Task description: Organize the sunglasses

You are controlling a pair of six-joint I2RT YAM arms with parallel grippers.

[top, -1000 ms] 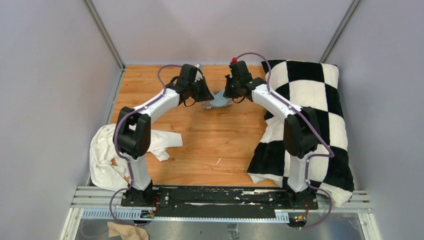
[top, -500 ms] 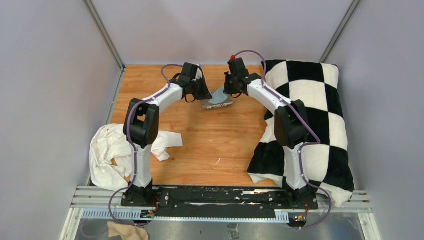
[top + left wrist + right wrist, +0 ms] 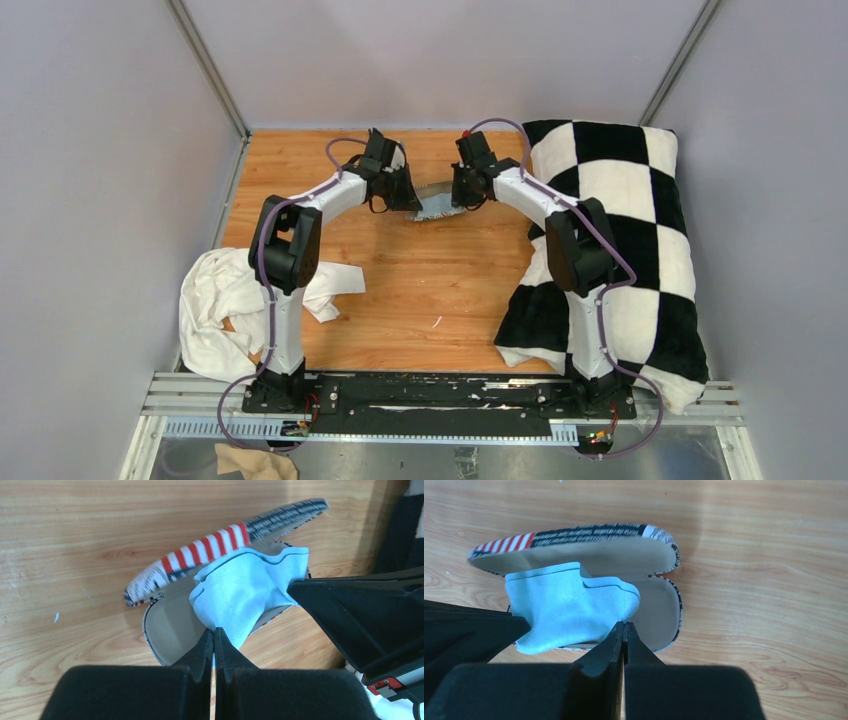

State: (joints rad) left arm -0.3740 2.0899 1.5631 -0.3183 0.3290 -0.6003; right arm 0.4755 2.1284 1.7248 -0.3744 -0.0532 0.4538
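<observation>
The light-blue cloth (image 3: pixel 237 591) is hanging over the open case's inside (image 3: pixel 172 627), so my left gripper should continue to bring the cloth's corner down until the cloth is lying in the case, and then let go.
The tan-grey case (image 3: pixel 170 625) lies open on the wooden table, its striped lid (image 3: pixel 210 542) raised. It also shows in the right wrist view (image 3: pixel 659 605) and the top view (image 3: pixel 432 187). A light-blue cloth (image 3: pixel 245 587) hangs bunched over the case's inside, also in the right wrist view (image 3: pixel 569 605). My left gripper (image 3: pixel 214 632) is shut on the cloth's near corner. My right gripper (image 3: pixel 624 626) is shut on its opposite corner. In the top view, the left gripper (image 3: pixel 410 200) and right gripper (image 3: pixel 456 197) face each other across the case. The sunglasses are hidden.
A black-and-white checkered blanket (image 3: pixel 620 230) covers the table's right side. A crumpled white cloth (image 3: pixel 225 300) lies at the left near edge. Grey walls enclose the table on three sides.
Both grippers have moved down with the cloth, which now bunches between them over the case. The case lid stands more upright.
</observation>
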